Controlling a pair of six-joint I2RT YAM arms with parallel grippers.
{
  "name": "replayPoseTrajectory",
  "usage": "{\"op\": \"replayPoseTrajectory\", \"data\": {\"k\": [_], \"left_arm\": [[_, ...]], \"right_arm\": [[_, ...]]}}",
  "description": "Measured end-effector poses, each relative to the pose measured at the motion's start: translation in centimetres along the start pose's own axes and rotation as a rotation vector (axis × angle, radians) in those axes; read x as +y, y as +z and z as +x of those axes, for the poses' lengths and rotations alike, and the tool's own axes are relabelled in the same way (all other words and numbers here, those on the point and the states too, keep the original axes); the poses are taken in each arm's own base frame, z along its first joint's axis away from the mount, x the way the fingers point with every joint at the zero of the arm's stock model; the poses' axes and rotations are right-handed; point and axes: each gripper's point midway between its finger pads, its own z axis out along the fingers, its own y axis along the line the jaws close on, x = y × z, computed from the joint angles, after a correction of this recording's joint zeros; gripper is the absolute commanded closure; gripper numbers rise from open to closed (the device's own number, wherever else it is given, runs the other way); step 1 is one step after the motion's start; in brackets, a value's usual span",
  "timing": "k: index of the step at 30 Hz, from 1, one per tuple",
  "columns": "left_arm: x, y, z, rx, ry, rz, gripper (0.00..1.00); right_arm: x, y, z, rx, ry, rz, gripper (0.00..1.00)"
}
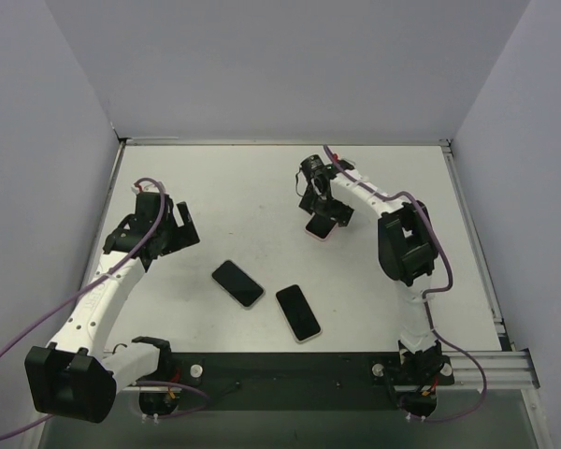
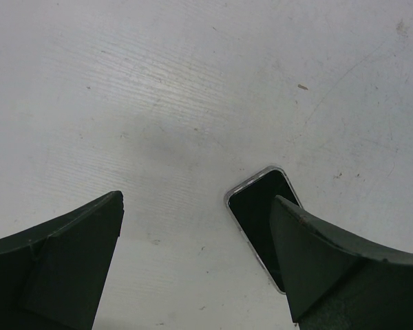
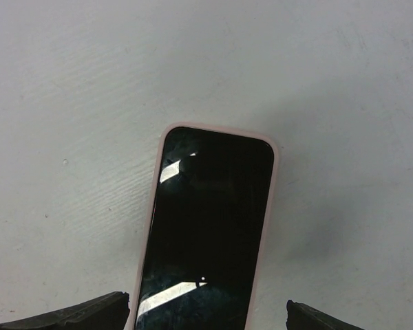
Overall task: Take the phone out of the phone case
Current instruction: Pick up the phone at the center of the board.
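Note:
My right gripper keeps lowering, open fingers across the narrow width of the pink case (image 1: 320, 227), until they are on either side of its long edges (image 3: 253, 299), then close.
A black phone in a pink case (image 3: 206, 227) lies face up on the white table; in the top view (image 1: 320, 226) it is right of centre. My right gripper (image 3: 206, 322) is open just above its near end, one fingertip (image 3: 89, 316) on each side; it also shows in the top view (image 1: 321, 211). My left gripper (image 2: 199, 275) is open and empty over bare table at the left (image 1: 179, 227). A black phone with a clear-edged case (image 2: 258, 206) lies just beyond its right finger (image 2: 344, 268), partly hidden by it.
Two more dark phones lie face up near the front middle of the table, one on the left (image 1: 237, 282) and one on the right (image 1: 298, 312). White walls stand at the left, back and right. A black strip (image 1: 290, 369) runs along the near edge.

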Motion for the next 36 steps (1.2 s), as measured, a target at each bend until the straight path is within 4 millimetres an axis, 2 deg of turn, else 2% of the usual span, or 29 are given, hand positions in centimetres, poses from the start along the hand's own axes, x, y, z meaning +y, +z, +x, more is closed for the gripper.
{"op": "replayPoseTrajectory", "data": {"k": [8, 15, 22, 27, 33, 36], "left_arm": [[0.2, 0.2, 0.3, 0.017, 0.031, -0.009, 0.03], [0.3, 0.4, 0.5, 0.026, 0.04, -0.013, 0.03], [0.4, 0.5, 0.8, 0.038, 0.044, -0.019, 0.03], [0.3, 0.5, 0.9, 0.044, 0.044, -0.011, 0.03], [-1.4, 0.7, 2.0, 0.096, 0.052, 0.057, 0.04], [-3.1, 0.9, 3.3, 0.153, 0.077, 0.123, 0.04]], "right_arm": [[0.3, 1.6, 1.1, 0.036, -0.003, 0.009, 0.0], [0.4, 2.0, 0.8, 0.045, 0.019, -0.004, 0.0], [0.5, 3.9, 1.1, 0.066, 0.036, 0.0, 0.0], [0.6, 4.0, 1.0, 0.067, 0.045, -0.006, 0.02], [0.6, 4.1, 1.0, 0.066, 0.047, -0.006, 0.19], [0.6, 4.1, 1.0, 0.064, 0.045, -0.006, 0.4]]}}
